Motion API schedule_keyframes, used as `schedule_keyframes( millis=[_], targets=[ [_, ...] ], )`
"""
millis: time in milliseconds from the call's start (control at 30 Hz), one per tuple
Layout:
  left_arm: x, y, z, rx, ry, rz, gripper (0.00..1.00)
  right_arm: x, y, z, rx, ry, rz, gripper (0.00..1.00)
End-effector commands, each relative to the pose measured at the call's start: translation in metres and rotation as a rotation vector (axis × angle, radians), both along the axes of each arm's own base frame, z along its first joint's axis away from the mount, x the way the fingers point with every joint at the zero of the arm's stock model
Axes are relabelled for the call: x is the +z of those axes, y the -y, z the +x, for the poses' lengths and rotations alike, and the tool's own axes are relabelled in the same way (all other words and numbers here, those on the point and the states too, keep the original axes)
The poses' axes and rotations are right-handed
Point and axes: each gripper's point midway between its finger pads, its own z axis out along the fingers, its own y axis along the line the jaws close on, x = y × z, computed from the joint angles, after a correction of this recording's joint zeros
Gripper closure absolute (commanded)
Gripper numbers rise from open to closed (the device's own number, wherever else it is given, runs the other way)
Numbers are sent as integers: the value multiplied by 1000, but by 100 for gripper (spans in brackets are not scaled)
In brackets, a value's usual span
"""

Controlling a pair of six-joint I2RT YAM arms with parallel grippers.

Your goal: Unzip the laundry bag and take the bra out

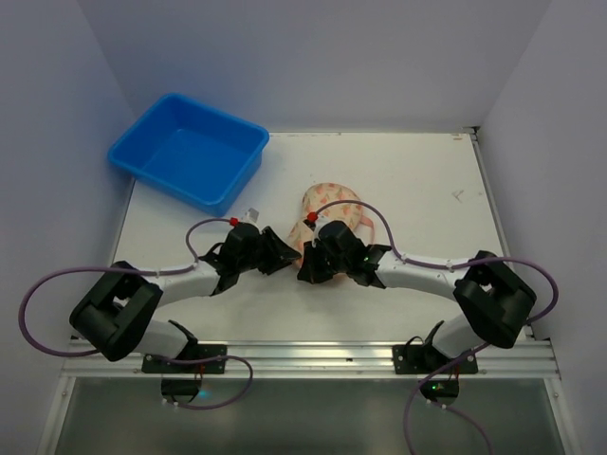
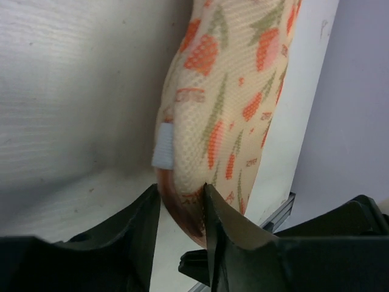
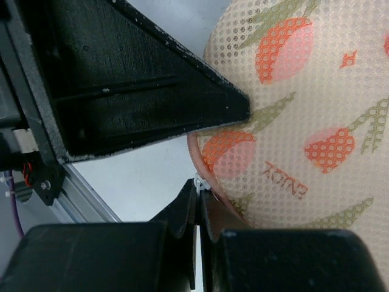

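Next, I move my left gripper farther along the bag's edge while my right gripper keeps hold of the zip pull, because my left gripper is crowding the pink zip edging beside the zip pull.
The laundry bag, cream with orange floral print, lies mid-table, its near end under both grippers. In the left wrist view my left gripper is closing on the bag's pink zip edging at its near end. In the right wrist view my right gripper is shut on the small white zip pull at the bag's pink edge. From above, the left gripper and right gripper meet tip to tip. The zip looks closed. The bra is hidden.
A blue plastic tub stands at the back left of the white table. The left gripper's finger crosses the top of the right wrist view. A metal rail runs along the near edge.
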Motion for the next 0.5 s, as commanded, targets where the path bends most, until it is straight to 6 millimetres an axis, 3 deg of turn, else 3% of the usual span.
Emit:
schedule_keyframes(
  millis=[0,67,100,233,267,367,467],
  targets=[
    [35,18,17,20,82,-102,66,22,-10,11,-26,70,61,100],
    [32,14,18,37,75,-81,84,18,0,9,-41,64,21,100],
    [32,12,18,40,76,-73,98,17,6,10,-58,70,1,100],
    [20,-6,16,45,52,-41,100,6,56,2,-147,53,-170,100],
    [19,-7,14,35,46,-43,100,14,65,2,-167,70,-172,100],
    [13,-16,14,-16,54,-6,100,6,108,0,-238,12,-214,100],
    [16,-16,23,-88,77,43,100,7,132,-3,-279,-3,-208,100]
  ],
)
